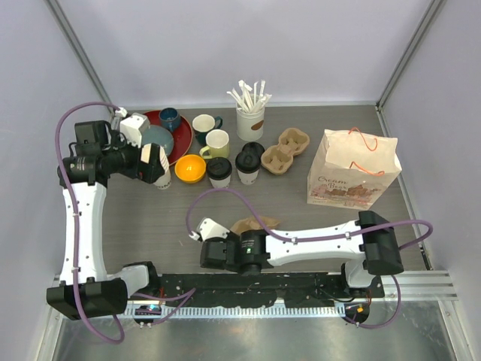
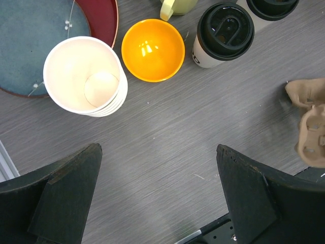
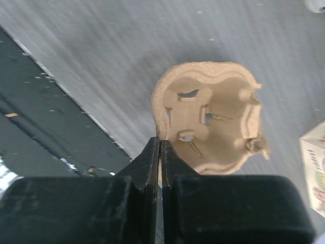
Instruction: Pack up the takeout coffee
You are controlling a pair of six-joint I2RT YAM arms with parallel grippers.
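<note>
My right gripper goes on lowering the carrier until it lies flat and then lets go of the carrier's rim, because the brown carrier's hollows (image 3: 218, 109) face up above clear tabletop (image 1: 252, 211).
Two takeout coffee cups with black lids stand side by side mid-table, one (image 1: 219, 171) (image 2: 225, 31) left of the other (image 1: 248, 164) (image 2: 271, 7). My left gripper (image 1: 156, 164) (image 2: 157, 148) hangs open over bare table to the left of them, beside a stack of lidless white cups (image 2: 86, 76), with nothing between its fingers. My right gripper (image 1: 244, 232) (image 3: 161, 140) is shut on the rim of a brown cardboard cup carrier (image 1: 255, 223) (image 3: 213, 117), held low near the table's front edge. That carrier (image 2: 311, 127) also shows at the right edge of the left wrist view.
A paper bag with orange handles (image 1: 352, 169) stands at the right. A second cardboard carrier (image 1: 285, 150) lies just right of the coffees. An orange bowl (image 1: 189, 168) (image 2: 153, 50), mugs (image 1: 217, 143), a red plate (image 1: 180, 135) and a cup of stirrers (image 1: 250, 113) crowd the back.
</note>
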